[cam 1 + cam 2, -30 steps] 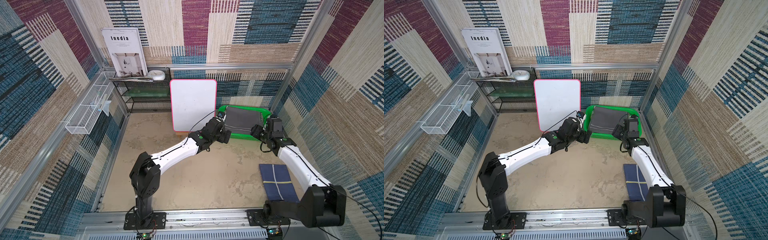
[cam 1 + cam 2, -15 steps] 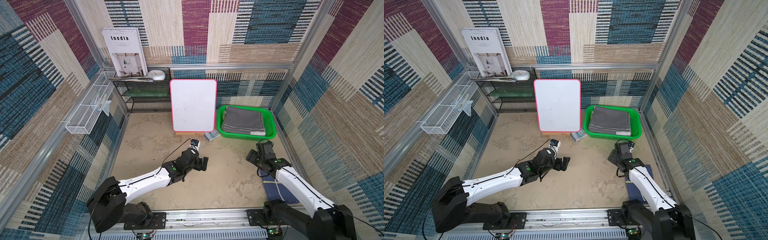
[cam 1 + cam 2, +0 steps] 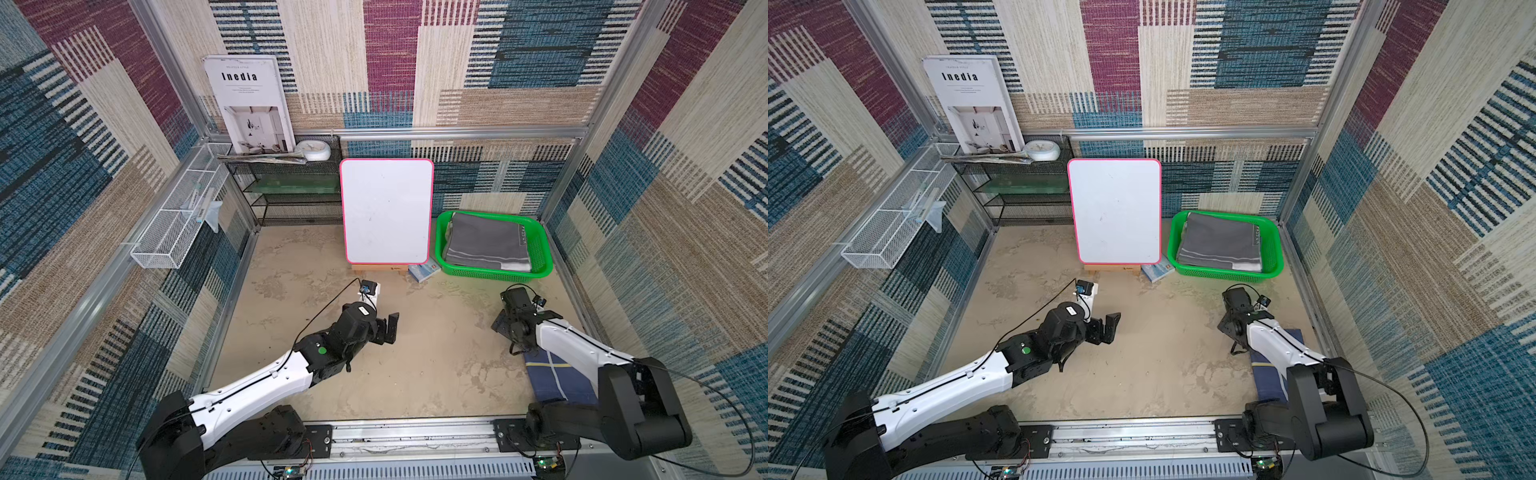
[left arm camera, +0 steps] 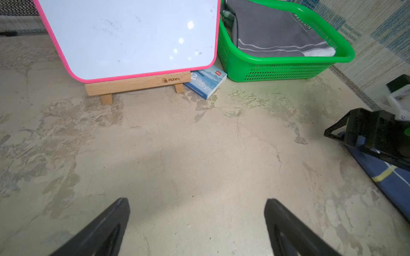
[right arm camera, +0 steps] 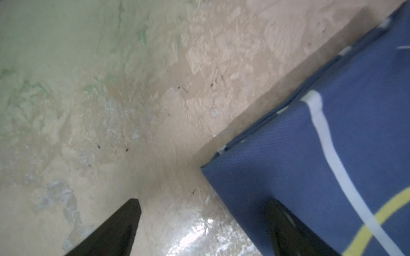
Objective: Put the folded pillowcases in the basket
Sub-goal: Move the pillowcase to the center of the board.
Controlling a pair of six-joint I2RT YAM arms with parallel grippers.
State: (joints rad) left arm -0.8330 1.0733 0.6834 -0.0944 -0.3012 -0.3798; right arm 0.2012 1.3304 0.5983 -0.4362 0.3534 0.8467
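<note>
The blue folded cloth [image 3: 560, 378] is far away from my left gripper. My right gripper should pull the cloth to the middle [image 3: 424, 334] before both grippers lift it.
The folded grey pillowcase [image 3: 486, 245] [image 3: 1219, 245] [image 4: 273, 28] lies flat inside the bright green basket [image 3: 494, 274] [image 3: 1225, 274] [image 4: 277, 68] at the back right. Both arms are well in front of the basket. My left gripper [image 3: 391, 328] [image 3: 1112, 326] [image 4: 196, 201] hovers over the bare middle of the floor, open and empty. My right gripper [image 3: 500, 326] [image 3: 1224, 326] [image 5: 203, 202] is low at the right, open and empty. One of its fingers is over the corner of a blue folded cloth [image 3: 552, 378] [image 5: 321, 144].
A pink-framed whiteboard [image 3: 386, 212] on a wooden stand is left of the basket, with a small blue box [image 3: 424, 270] between them. A black mesh shelf [image 3: 291, 191] and a white wire tray [image 3: 178, 224] line the back left. The arms' base rail [image 3: 415, 436] runs along the front.
Both arms have pulled back from the basket toward the front, leaving the pillowcase in it. The right gripper's jaws have spread wider.
</note>
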